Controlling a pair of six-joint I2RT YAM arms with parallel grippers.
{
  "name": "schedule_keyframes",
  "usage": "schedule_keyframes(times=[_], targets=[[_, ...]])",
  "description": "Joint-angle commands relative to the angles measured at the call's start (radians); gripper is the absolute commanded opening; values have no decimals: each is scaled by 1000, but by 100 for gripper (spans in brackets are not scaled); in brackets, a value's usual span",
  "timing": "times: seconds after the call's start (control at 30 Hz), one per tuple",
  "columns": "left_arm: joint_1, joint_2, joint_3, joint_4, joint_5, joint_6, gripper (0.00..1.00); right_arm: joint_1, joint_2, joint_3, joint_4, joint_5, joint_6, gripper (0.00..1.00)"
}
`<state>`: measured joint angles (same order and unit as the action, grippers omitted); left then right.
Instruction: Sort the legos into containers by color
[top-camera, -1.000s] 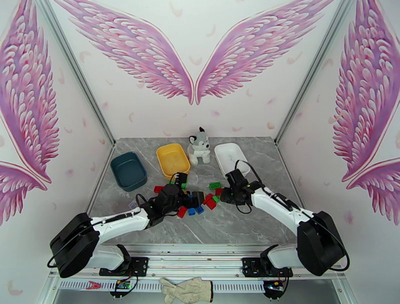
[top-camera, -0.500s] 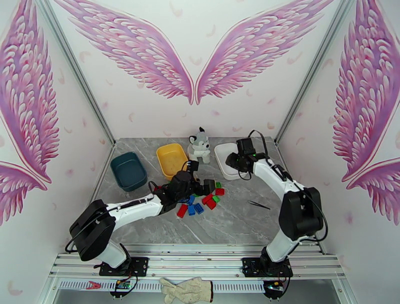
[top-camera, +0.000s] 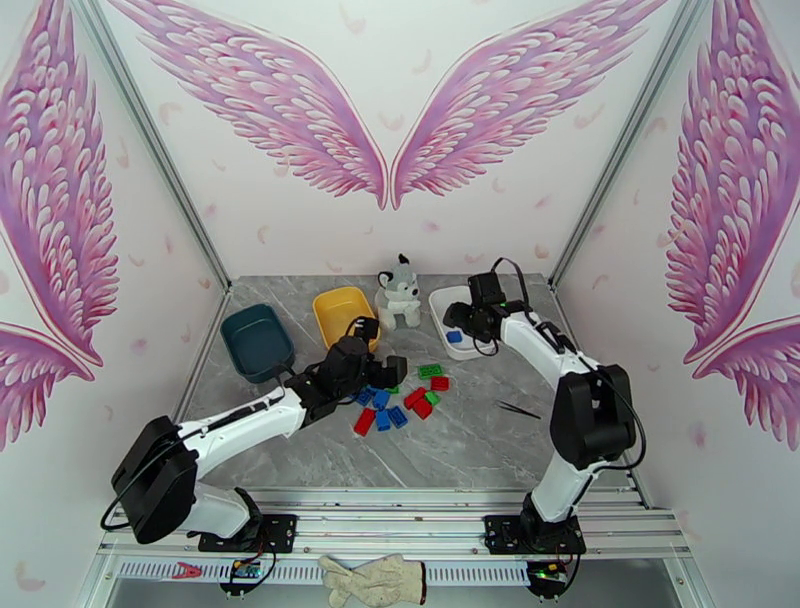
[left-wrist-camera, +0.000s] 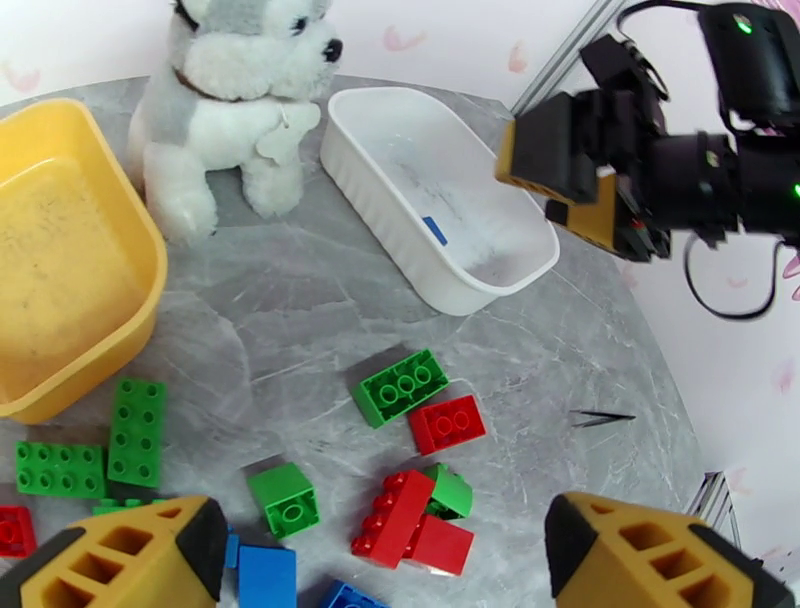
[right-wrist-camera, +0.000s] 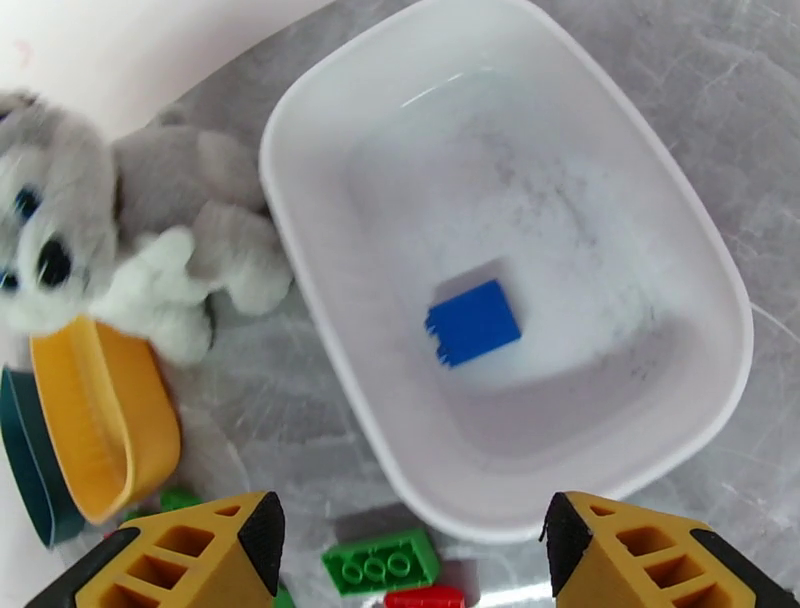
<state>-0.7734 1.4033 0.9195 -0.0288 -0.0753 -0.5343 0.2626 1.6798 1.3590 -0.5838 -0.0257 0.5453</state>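
My left gripper is crowding the middle of the pile, so it should move back and make room for my right gripper to pick up the next blue brick.
A loose pile of red, green and blue legos (top-camera: 405, 400) lies mid-table. My left gripper (top-camera: 385, 377) hovers over the pile's left part, open, with nothing between its yellow fingers (left-wrist-camera: 120, 555). Below it lie a green brick (left-wrist-camera: 400, 385), a red brick (left-wrist-camera: 447, 423) and a blue brick (left-wrist-camera: 265, 575). My right gripper (top-camera: 455, 318) hangs over the white tub (top-camera: 437, 300), open and holding nothing (right-wrist-camera: 410, 560). One blue brick (right-wrist-camera: 473, 322) lies loose on the white tub's floor (right-wrist-camera: 560, 230). The yellow tub (top-camera: 340, 310) and the teal tub (top-camera: 255, 343) stand to the left.
A plush husky (top-camera: 398, 292) sits between the yellow and white tubs. Black tweezers (top-camera: 520, 408) lie on the table right of the pile. A work glove (top-camera: 375, 578) lies on the rail in front of the arm bases.
My right arm swung from the pile to the white tub and opened; a blue brick now lies in that tub. The left gripper shifted slightly over the pile.
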Motion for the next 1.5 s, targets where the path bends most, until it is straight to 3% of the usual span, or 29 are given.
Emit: schedule_keyframes(times=[0.0, 0.13, 0.27, 0.4, 0.6, 0.87, 1.47], targets=[[8, -79, -53, -81, -19, 14, 88, 83, -127, -81, 7, -88, -34, 70], [51, -165, -157, -56, 19, -25, 91, 221, -232, -198, 8, -85, -49, 67], [200, -285, -293, 20, 120, -96, 98, 366, -324, -353, 37, -58, -29, 68], [336, -349, -401, 116, 213, -186, 99, 491, -386, -473, 48, 15, -6, 66], [358, -296, -430, 214, 300, -244, 99, 637, -333, -563, 80, 128, 50, 59], [353, -178, -437, 306, 351, -281, 99, 704, -175, -542, 116, 273, 62, 54], [332, -165, -432, 313, 341, -273, 99, 716, 30, -436, 210, 292, 36, 60]])
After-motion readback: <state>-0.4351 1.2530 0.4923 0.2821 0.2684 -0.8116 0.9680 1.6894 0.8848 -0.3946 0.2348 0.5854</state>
